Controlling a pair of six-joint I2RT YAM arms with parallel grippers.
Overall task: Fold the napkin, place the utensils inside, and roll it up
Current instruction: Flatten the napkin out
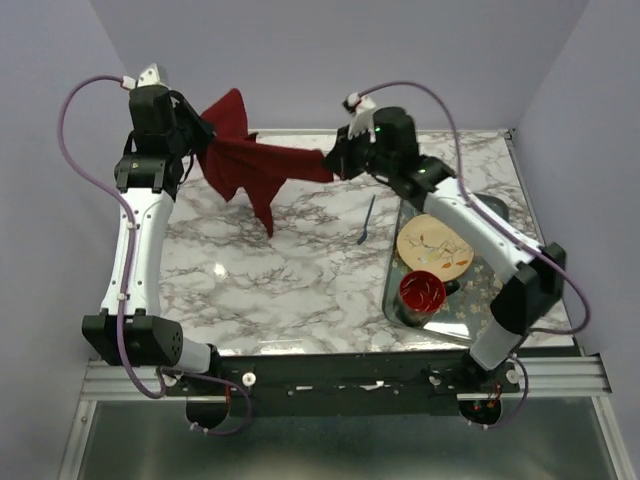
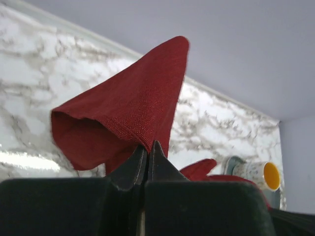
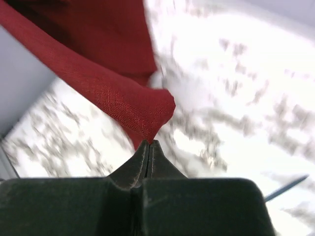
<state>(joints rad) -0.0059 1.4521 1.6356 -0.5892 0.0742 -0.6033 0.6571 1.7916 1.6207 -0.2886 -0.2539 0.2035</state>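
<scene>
My left gripper has the napkin bunched up at it with a flap folded over, so it should put the napkin down on the marble (image 1: 262,252) and take the napkin's folded layer.
The dark red napkin (image 1: 250,165) hangs stretched in the air between both arms over the far part of the marble table, one corner drooping toward the tabletop. My left gripper (image 1: 205,140) is shut on its left corner; the cloth (image 2: 128,113) rises in a cone from the closed fingertips (image 2: 148,147). My right gripper (image 1: 335,160) is shut on the right corner, where the cloth (image 3: 118,98) folds over just above the closed tips (image 3: 149,143). The slim blue utensil (image 1: 367,222) lies on the marble to the right of the napkin and shows as a blue sliver (image 3: 288,187) in the right wrist view.
A grey tray (image 1: 392,290) at the right holds a beige plate (image 1: 434,247) and a red mug (image 1: 422,291). A mug with a yellow inside (image 2: 261,173) shows in the left wrist view. Grey walls close in the table at the back and sides.
</scene>
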